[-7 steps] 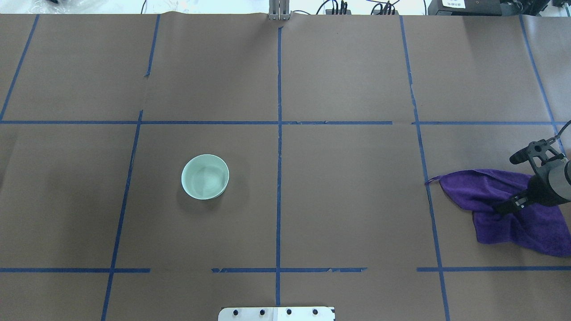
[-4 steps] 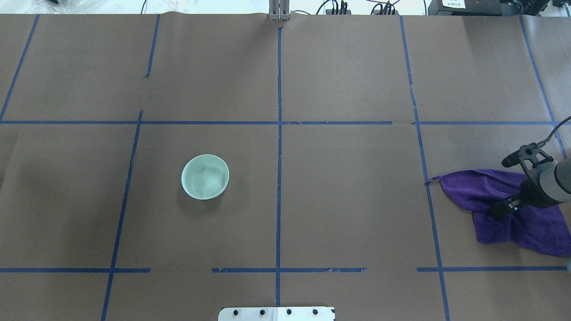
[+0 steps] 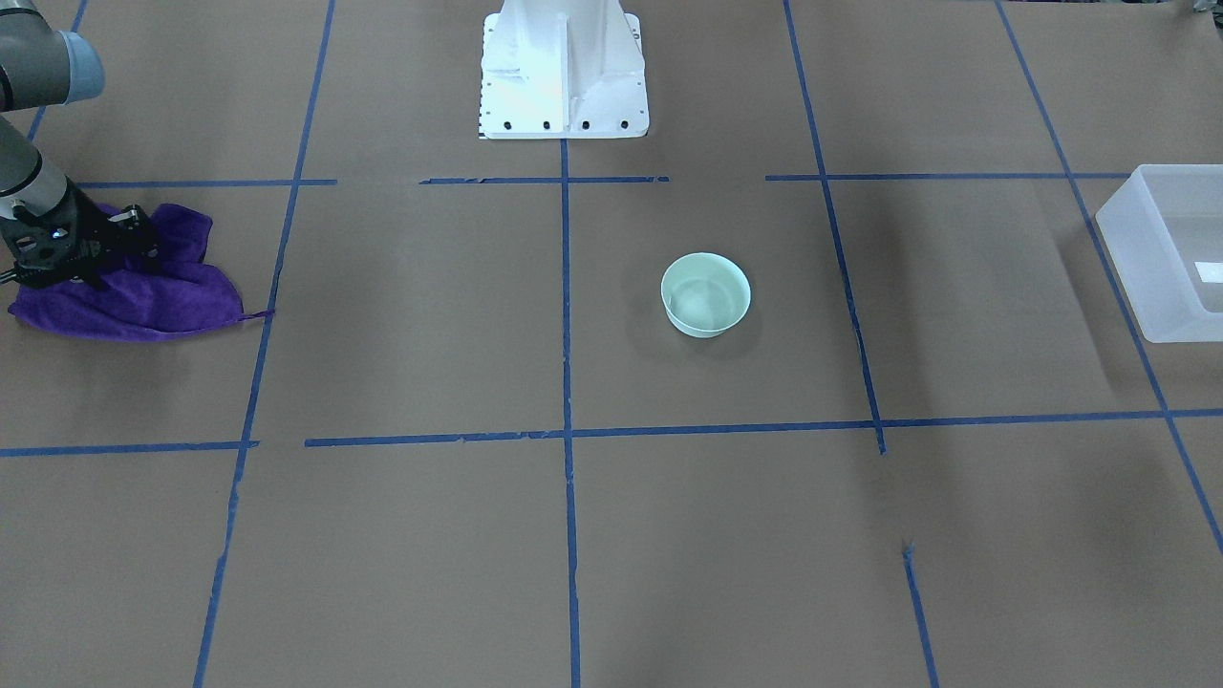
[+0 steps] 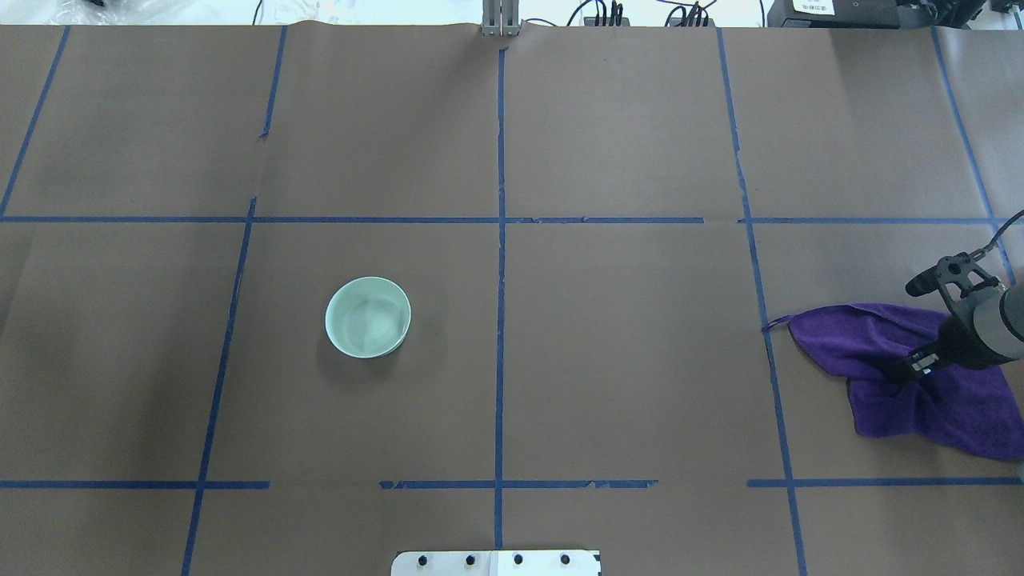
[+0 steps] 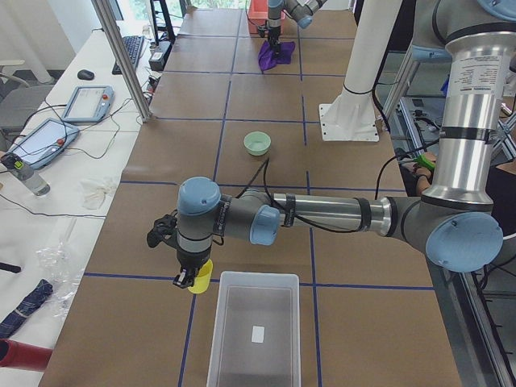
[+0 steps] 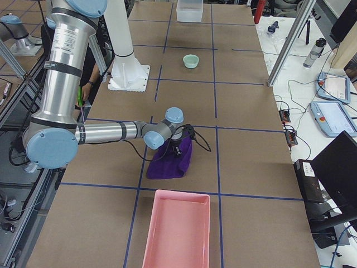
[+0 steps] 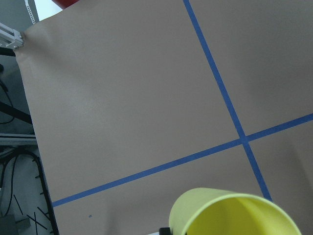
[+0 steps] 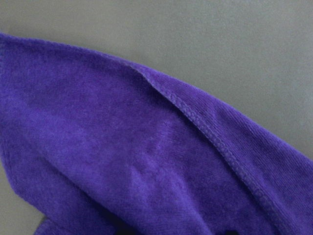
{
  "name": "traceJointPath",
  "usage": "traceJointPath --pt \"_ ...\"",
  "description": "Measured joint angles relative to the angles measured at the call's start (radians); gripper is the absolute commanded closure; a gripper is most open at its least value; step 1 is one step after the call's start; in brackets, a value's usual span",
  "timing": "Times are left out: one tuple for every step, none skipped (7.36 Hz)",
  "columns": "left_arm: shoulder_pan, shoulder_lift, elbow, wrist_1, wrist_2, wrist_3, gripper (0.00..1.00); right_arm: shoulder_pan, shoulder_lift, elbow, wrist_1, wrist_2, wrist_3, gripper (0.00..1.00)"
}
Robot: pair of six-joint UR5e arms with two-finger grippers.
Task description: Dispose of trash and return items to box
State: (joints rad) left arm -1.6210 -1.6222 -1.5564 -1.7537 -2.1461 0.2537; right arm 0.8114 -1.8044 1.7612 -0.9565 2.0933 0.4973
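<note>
I expect the purple cloth (image 3: 166, 306) to bunch up at the grip and sag when I lift it, because it lies in loose folds (image 3: 183, 236) around my right gripper.
The mint-green bowl (image 4: 368, 317) stands upright, alone, left of the table's middle; it also shows in the front view (image 3: 705, 294). My left gripper (image 5: 187, 280) is shut on the yellow cup (image 5: 201, 276) and holds it above the table beside the frosted white box (image 5: 242, 279). The cup's rim fills the bottom of the left wrist view (image 7: 234, 215). The box is at the front view's right edge (image 3: 1137, 287). My right gripper (image 4: 920, 370) is open, its fingers pressed into a purple cloth (image 4: 944, 408).
A pink tray (image 6: 177, 229) lies at the table's right end, just past the purple cloth (image 6: 170, 164). The robot's white base (image 3: 562, 67) stands at the table's rear middle. Blue tape lines cross the brown table paper (image 4: 624, 344).
My right gripper has moved down a little over the purple cloth, its fingers pressed into the cloth. The bowl has not moved.
</note>
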Motion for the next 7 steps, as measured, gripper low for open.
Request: traceJointPath --pt "0.000 0.002 0.010 -0.005 0.000 0.001 1.00 0.005 -0.002 0.001 0.002 0.001 0.000 1.00" --pt "0.000 0.003 0.030 -0.014 0.000 0.001 1.00 0.011 -0.004 0.003 0.004 0.003 0.000 1.00" --pt "0.000 0.010 0.052 -0.033 0.000 0.001 1.00 0.023 -0.005 0.008 0.006 0.007 -0.001 1.00" --pt "0.001 0.023 0.067 -0.061 0.000 -0.001 1.00 0.044 -0.007 0.017 0.006 0.014 -0.002 1.00" --pt "0.002 0.037 0.075 -0.084 0.000 -0.003 1.00 0.077 -0.009 0.030 0.006 0.030 -0.003 1.00" --pt "0.002 0.052 0.078 -0.096 -0.002 -0.007 1.00 0.124 -0.009 0.044 0.003 0.057 -0.004 1.00" --pt "0.003 0.064 0.076 -0.097 -0.006 -0.013 1.00 0.178 -0.009 0.063 -0.001 0.090 -0.005 1.00"
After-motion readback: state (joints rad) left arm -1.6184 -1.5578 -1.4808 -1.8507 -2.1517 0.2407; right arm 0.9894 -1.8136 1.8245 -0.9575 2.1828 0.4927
